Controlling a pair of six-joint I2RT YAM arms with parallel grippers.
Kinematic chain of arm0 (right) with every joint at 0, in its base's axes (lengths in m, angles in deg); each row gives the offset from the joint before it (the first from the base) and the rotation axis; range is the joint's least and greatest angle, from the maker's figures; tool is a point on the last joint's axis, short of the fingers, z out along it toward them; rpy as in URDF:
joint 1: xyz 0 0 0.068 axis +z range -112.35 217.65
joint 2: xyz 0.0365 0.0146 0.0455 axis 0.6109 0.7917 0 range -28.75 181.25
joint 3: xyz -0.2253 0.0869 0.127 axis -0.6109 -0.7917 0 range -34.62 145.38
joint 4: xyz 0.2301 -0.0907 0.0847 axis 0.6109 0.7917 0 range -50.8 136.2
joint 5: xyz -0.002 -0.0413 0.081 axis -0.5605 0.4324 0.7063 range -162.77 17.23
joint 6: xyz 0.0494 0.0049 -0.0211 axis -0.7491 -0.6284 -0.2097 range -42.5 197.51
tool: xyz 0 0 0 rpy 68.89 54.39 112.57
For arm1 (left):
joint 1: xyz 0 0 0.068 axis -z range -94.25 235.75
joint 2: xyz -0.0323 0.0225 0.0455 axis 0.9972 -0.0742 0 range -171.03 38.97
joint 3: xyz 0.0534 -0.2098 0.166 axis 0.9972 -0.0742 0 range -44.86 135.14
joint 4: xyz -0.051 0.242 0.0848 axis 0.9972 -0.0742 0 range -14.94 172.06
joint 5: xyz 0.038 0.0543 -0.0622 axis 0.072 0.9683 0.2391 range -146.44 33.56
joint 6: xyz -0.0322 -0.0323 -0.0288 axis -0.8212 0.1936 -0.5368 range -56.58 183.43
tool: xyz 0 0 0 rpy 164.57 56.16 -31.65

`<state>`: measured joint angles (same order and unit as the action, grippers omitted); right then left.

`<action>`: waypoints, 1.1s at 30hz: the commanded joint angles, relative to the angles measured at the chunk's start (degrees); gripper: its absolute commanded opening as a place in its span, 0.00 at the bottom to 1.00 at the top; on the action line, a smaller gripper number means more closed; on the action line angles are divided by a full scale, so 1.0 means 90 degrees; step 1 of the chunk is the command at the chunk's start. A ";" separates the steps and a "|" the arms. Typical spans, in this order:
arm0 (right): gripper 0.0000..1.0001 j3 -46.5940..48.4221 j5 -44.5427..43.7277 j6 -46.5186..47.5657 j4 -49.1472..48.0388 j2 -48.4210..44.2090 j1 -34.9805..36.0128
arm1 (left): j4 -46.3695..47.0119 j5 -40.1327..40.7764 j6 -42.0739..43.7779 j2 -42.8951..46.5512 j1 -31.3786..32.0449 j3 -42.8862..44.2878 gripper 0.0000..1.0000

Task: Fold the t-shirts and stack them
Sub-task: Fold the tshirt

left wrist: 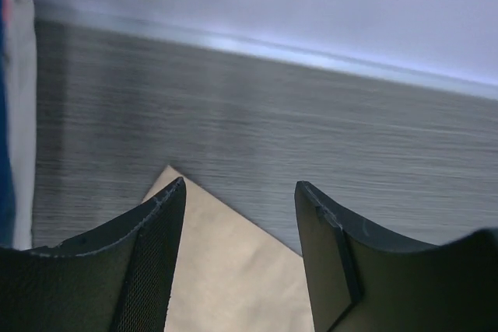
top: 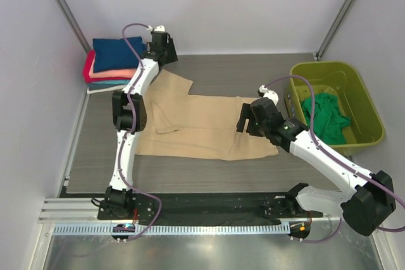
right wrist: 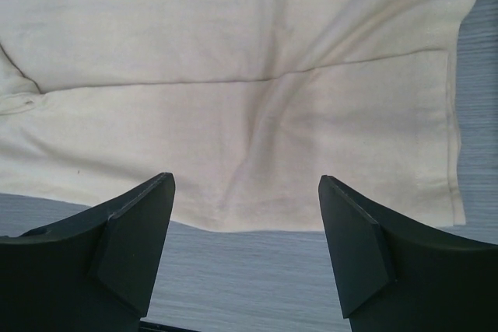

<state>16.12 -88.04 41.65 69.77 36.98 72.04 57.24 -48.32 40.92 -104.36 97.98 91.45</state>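
Note:
The sleeve sticks out loose from the wide, flat body, so when the robot pulls the sleeve's tip across, the sleeve should fold over before the body moves.
A tan beige t-shirt lies spread flat on the grey table, one sleeve pointing to the far left. My left gripper is open, hovering over the tip of that sleeve. My right gripper is open above the shirt's right hem edge, nothing between the fingers. A stack of folded shirts, navy on top with red, coral and teal below, sits at the far left. An emerald green shirt lies crumpled in the tub.
The lime-green plastic tub stands at the right. White walls close in on the left, back and right. A metal rail runs along the near edge by the arm bases.

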 commanded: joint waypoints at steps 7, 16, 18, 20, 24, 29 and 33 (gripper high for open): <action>0.81 -0.0199 0.0104 0.0136 0.0246 -0.0478 0.0036 | -0.0660 0.0552 0.0264 -0.0920 -0.0128 0.0597 0.63; 0.82 -0.0130 0.0085 0.0176 0.0246 -0.0156 0.0036 | -0.0904 -0.0198 -0.0195 -0.1399 -0.0353 0.0910 0.65; 0.81 -0.0062 0.0007 0.0175 0.0236 -0.0049 0.0036 | -0.0837 -0.0442 -0.0205 -0.1360 -0.0372 0.0812 0.61; 0.82 0.0210 -0.0158 0.0214 0.0207 0.0234 0.0036 | -0.0759 -0.0792 -0.0215 -0.1311 -0.0421 0.0646 0.45; 0.83 0.0728 -0.0627 0.0468 0.0197 0.1093 -0.0197 | -0.0768 -0.1037 -0.0224 -0.1262 -0.0470 0.0489 0.14; 0.80 0.1968 -0.0841 0.0410 0.0265 0.2362 -0.1387 | -0.0631 -0.0941 -0.0292 -0.1096 -0.0480 0.0167 0.00; 0.80 0.2876 -0.1603 0.0429 0.0451 0.3524 -0.1682 | -0.0621 -0.0639 -0.0371 -0.1019 -0.0470 0.0050 0.00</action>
<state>36.62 -95.82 44.73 72.98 65.09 58.03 54.48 -54.77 38.19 -114.61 93.58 94.27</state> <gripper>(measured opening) 0.805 0.008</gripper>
